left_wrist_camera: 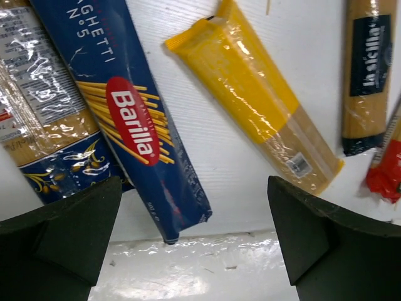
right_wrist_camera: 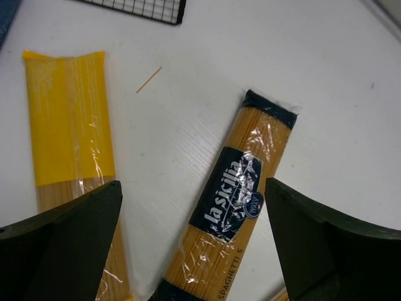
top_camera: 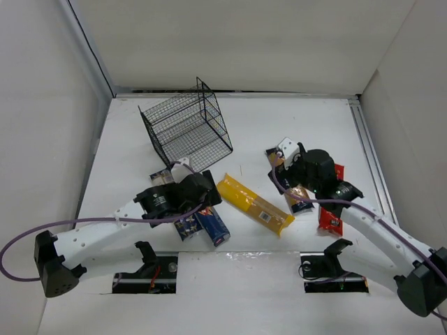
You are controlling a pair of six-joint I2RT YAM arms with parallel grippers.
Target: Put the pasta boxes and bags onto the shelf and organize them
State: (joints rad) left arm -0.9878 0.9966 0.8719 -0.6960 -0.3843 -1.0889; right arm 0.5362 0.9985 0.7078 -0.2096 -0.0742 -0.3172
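The yellow bag (top_camera: pixel 239 194) shows straight spaghetti pieces (top_camera: pixel 271 210) through its clear film, so the bag will stay long and straight rather than sag when I pick it up.
The shelf (top_camera: pixel 187 132), a black wire-mesh rack, stands tilted at the back left; its corner (right_wrist_camera: pixel 144 7) shows in the right wrist view. A yellow bag (top_camera: pixel 255 204) (left_wrist_camera: pixel 250 94) (right_wrist_camera: pixel 69 125) lies in the middle. A dark-blue Barilla pack (left_wrist_camera: pixel 131 119) (top_camera: pixel 211 225) lies under my left gripper (top_camera: pixel 194 194) (left_wrist_camera: pixel 194 238), which hangs open above the pack's near end. My right gripper (top_camera: pixel 307 174) (right_wrist_camera: pixel 194 244) is open above the orange-brown pack with a dark label (right_wrist_camera: pixel 241 200) (left_wrist_camera: pixel 369 69). A red bag (top_camera: pixel 330 220) (left_wrist_camera: pixel 385 172) lies beside it.
Another clear pack with blue print (left_wrist_camera: pixel 37 106) lies left of the Barilla pack. A loose spaghetti strand (right_wrist_camera: pixel 149 79) rests on the white table. A shiny tape strip (left_wrist_camera: pixel 207 257) runs along the near edge. White walls close in the sides and back.
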